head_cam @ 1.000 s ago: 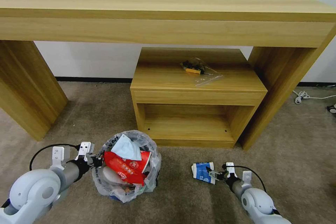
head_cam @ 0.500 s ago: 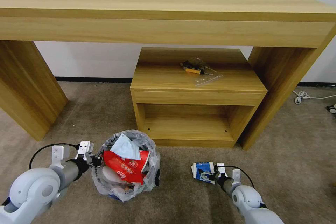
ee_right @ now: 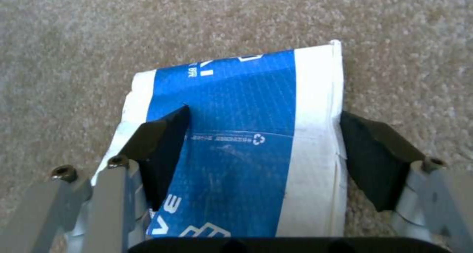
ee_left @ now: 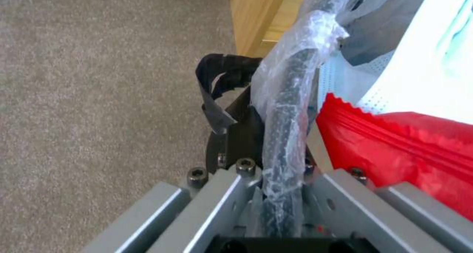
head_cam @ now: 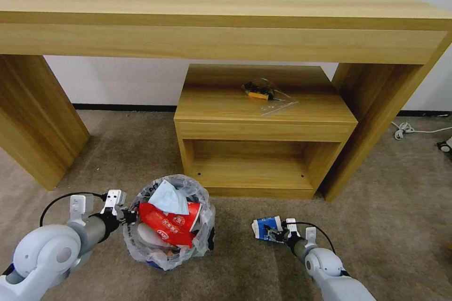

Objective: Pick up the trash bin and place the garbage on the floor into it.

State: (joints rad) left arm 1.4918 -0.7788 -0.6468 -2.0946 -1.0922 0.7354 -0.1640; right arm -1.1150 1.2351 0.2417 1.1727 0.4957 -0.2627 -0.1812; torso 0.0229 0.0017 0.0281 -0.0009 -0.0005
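The crushed paper cup (head_cam: 267, 227) will open wide and show a hollow white inside when I lift it, since its white edge has a doubled, rolled rim.
The trash bin (head_cam: 203, 227), round and black with a crinkled plastic liner, stands on the beige floor (head_cam: 235, 268) at lower left, heaped with garbage: a red wrapper (head_cam: 168, 226) and a light-blue mask (head_cam: 169, 199). My left gripper (head_cam: 126, 216) is shut on the bin's rim (ee_left: 286, 109), with the liner pinched between its fingers (ee_left: 231, 134). A flattened blue-and-white paper cup (head_cam: 263, 228) lies on the floor to the right of the bin. My right gripper (ee_right: 264, 114) is open and low over it; one finger lies over the blue face (ee_right: 246, 134) and the other sits beside its white edge.
A low wooden shelf unit (head_cam: 263, 122) stands just behind the bin and the cup, with a clear bag (head_cam: 268, 94) on top. A long wooden desk (head_cam: 226, 14) spans above it, its legs at both sides. A white cable (head_cam: 405, 129) lies by the right wall.
My right gripper has slid leftwards over the blue cup, which has shifted a little left. The left gripper and the bin have stayed put.
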